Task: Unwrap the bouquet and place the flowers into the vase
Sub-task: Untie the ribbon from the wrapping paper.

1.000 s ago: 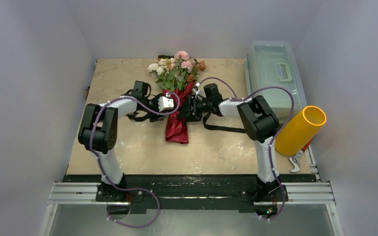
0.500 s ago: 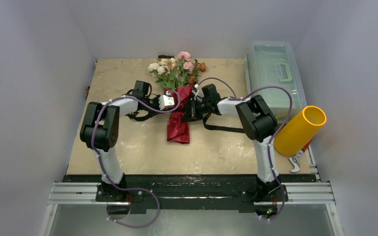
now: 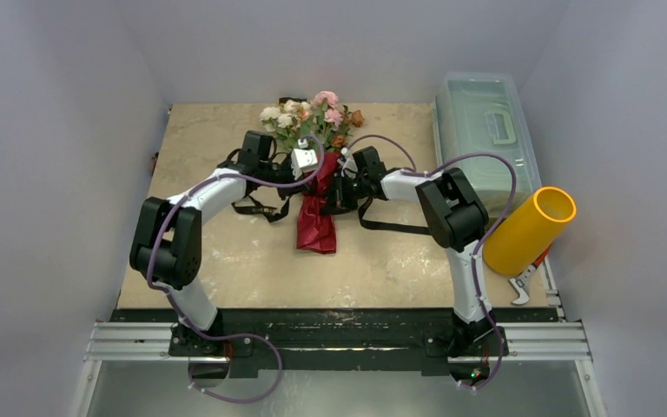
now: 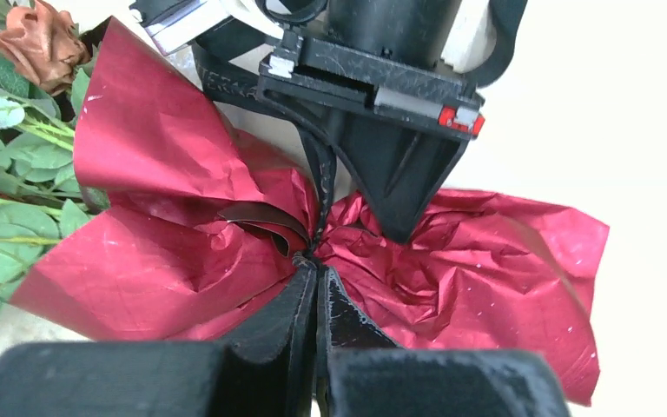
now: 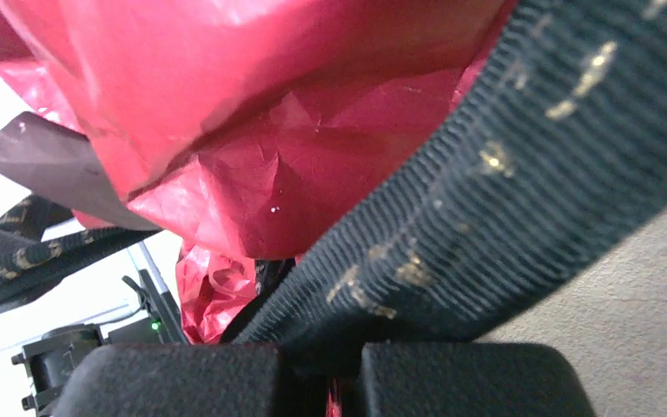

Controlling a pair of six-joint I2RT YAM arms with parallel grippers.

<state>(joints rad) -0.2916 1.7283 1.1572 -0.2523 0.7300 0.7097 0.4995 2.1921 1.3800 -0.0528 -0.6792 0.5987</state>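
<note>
The black ribbon is tight around the maroon paper at the paper's waist (image 4: 307,254), so the robot's left gripper should pull its piece of the ribbon to the left while the right gripper holds the ribbon still (image 4: 324,174).
The bouquet (image 3: 315,174) lies mid-table, its flowers (image 3: 306,120) pointing to the far edge and the maroon paper (image 3: 317,224) toward me. My left gripper (image 3: 316,171) comes in from the left and is shut at the tied waist (image 4: 313,257), pinching the black ribbon there. My right gripper (image 3: 335,188) faces it from the right, shut on the black ribbon (image 5: 504,174), which runs taut across its fingers (image 5: 182,378). The yellow vase (image 3: 530,229) stands upright at the table's right edge, apart from both arms.
A clear plastic box with a handle (image 3: 485,130) stands at the back right. Loose ribbon strands trail on the table left (image 3: 256,208) and right (image 3: 392,229) of the bouquet. A red-handled tool (image 3: 521,287) lies below the vase. Grey walls close in on all sides.
Both grippers have closed from open. The left arm has swung toward the far edge, its wrist now beside the flowers. The flower heads shifted slightly right.
</note>
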